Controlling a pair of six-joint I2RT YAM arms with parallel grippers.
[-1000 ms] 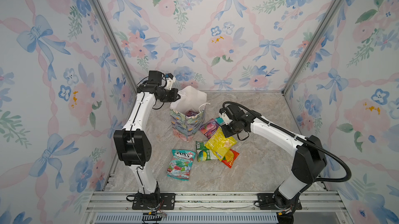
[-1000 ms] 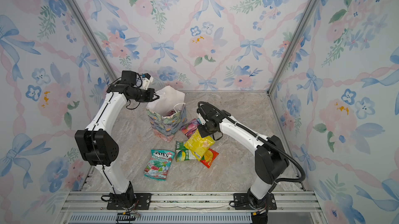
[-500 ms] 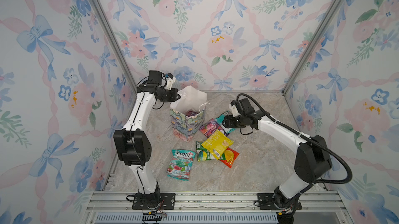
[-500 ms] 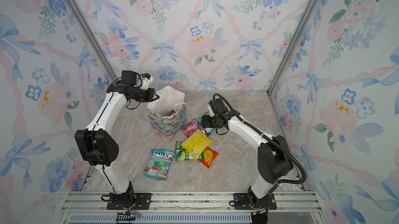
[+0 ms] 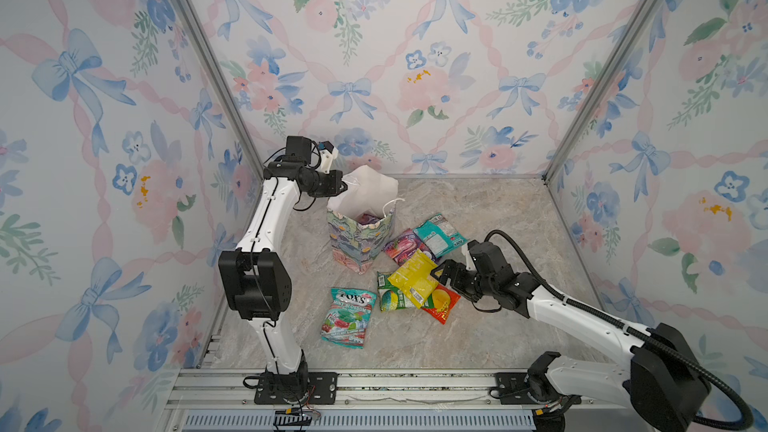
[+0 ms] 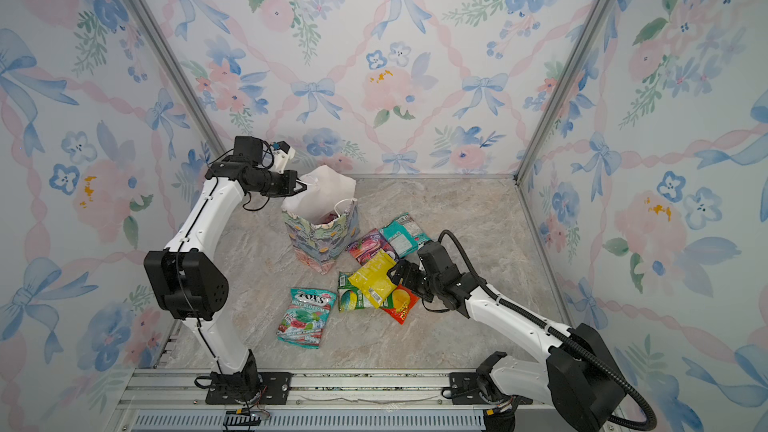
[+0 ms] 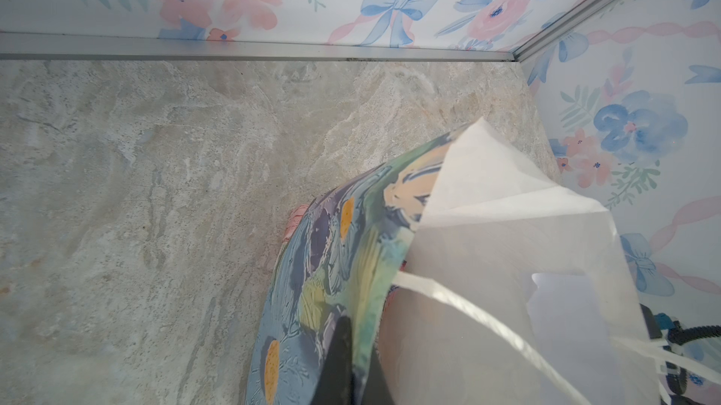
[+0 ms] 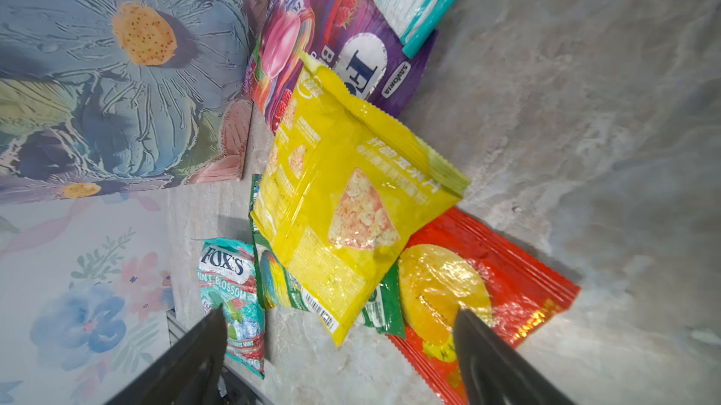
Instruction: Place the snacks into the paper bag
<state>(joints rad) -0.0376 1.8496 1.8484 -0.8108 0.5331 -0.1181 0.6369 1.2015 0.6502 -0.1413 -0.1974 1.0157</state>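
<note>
The yellow packet (image 5: 412,276) is on top of the pile and its side faces the open fingers, so I keep moving my right gripper toward that side (image 5: 425,287) and close it there.
The floral paper bag (image 5: 359,242) (image 6: 320,242) stands upright at the back left, and a purple snack shows inside it. My left gripper (image 5: 343,186) (image 7: 353,364) is shut on the bag's rim (image 7: 363,286), next to a cord handle. Snacks lie right of the bag: a yellow packet (image 5: 413,278) (image 8: 343,188) on top of a green one (image 5: 388,297) and a red one (image 5: 442,303), with purple (image 5: 403,245) and teal (image 5: 440,234) packets behind. My right gripper (image 5: 438,274) (image 8: 339,309) is open just right of the yellow packet, holding nothing.
A teal FOX'S mint packet (image 5: 349,317) lies alone towards the front. Floral walls close in the marble floor (image 5: 478,209) on three sides. An aluminium rail (image 5: 374,384) with both arm bases runs along the front.
My right gripper has opened and let go of the yellow packet, which now lies on the pile. It swung back, then came down beside the packet. The left arm has not moved.
</note>
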